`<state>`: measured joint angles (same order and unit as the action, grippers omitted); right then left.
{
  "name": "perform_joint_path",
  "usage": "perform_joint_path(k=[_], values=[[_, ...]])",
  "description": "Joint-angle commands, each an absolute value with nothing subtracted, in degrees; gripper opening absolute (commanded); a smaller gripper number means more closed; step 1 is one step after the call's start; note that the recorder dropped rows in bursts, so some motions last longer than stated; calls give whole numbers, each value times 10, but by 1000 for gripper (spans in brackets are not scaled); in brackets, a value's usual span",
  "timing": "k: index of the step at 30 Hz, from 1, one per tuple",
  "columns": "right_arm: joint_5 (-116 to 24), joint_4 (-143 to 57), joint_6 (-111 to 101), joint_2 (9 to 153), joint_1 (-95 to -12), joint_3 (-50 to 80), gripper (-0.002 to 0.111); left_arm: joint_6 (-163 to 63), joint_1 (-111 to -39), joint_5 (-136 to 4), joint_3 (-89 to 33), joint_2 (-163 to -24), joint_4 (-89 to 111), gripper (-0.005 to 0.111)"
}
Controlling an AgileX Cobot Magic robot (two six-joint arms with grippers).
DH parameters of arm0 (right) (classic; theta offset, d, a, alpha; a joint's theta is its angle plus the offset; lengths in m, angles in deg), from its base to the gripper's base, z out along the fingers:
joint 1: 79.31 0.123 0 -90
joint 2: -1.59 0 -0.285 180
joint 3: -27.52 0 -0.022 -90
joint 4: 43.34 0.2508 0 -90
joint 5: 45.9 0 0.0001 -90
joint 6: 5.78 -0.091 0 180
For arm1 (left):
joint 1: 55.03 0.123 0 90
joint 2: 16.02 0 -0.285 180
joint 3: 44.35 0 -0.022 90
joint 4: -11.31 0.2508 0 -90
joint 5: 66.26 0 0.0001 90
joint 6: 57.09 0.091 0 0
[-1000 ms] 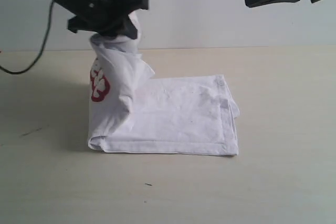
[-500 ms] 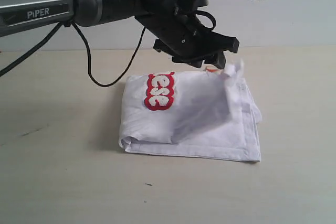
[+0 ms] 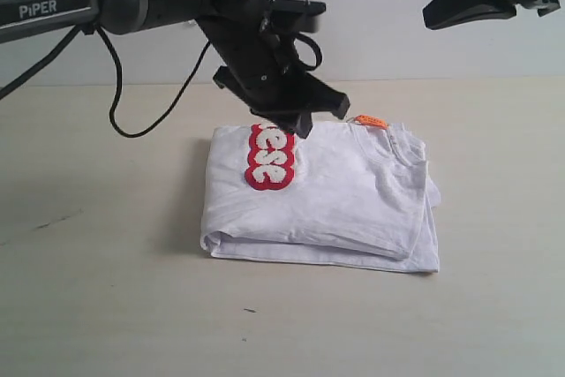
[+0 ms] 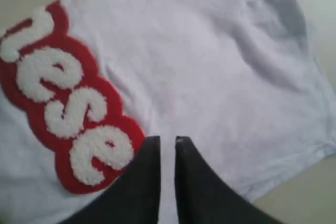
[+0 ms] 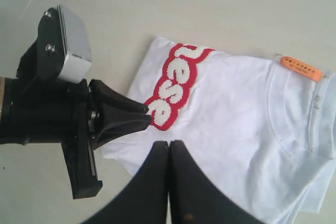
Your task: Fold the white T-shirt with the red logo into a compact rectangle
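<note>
Next, I press my left gripper on the red logo (image 3: 271, 169) and pull the shirt toward that gripper's own arm, because the shirt's collar end (image 3: 402, 146) lies far over toward my right gripper's side.
The white T-shirt (image 3: 353, 192) lies folded in a flat rectangle on the table, collar and orange tag (image 3: 371, 121) at the far right. The red logo (image 3: 269, 158) faces up on its left part. My left gripper (image 3: 300, 125) hovers just over the logo's far end. Its jaws stand a narrow gap apart with nothing between them, and bare cloth (image 4: 220, 66) and logo (image 4: 63, 103) lie below the gripper (image 4: 167, 139). My right gripper (image 3: 433, 19) hangs high at the upper right, shut and empty. From above it (image 5: 168, 142) looks down on the shirt (image 5: 247, 114) and the left gripper (image 5: 148, 116).
The pale wooden table (image 3: 106, 289) stretches bare around the shirt. The left arm's black cable (image 3: 150, 121) droops toward the table behind the shirt's left side. A plain wall stands behind.
The left gripper carried the raised left part of the shirt over to the right, laid it flat with the logo up, let go and drew back to the logo.
</note>
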<state>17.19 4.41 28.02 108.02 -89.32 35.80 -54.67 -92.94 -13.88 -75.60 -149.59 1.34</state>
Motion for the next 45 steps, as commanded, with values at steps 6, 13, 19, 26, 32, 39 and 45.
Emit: perform_joint_path(k=[6, 13, 19, 26, 32, 39, 45], values=[[160, 42, 280, 1091, -893, 352, 0, -503, -943, -207, -626, -1500, 5, 0], [163, 45, 280, 1091, -893, 352, 0, -501, -927, -207, -574, -1528, 3, 0], [164, 46, 280, 1091, -893, 352, 0, -495, -922, -128, -560, -1518, 5, 0], [164, 46, 280, 1091, -893, 352, 0, -520, -916, -138, -506, -1444, 44, 0], [161, 46, 280, 1091, -893, 352, 0, -520, -916, -237, -498, -1403, 32, 0], [161, 46, 280, 1091, -893, 352, 0, -509, -911, -317, -539, -1459, -15, 0], [159, 44, 281, 1091, -893, 352, 0, -510, -884, -316, -554, -1504, -14, 0]])
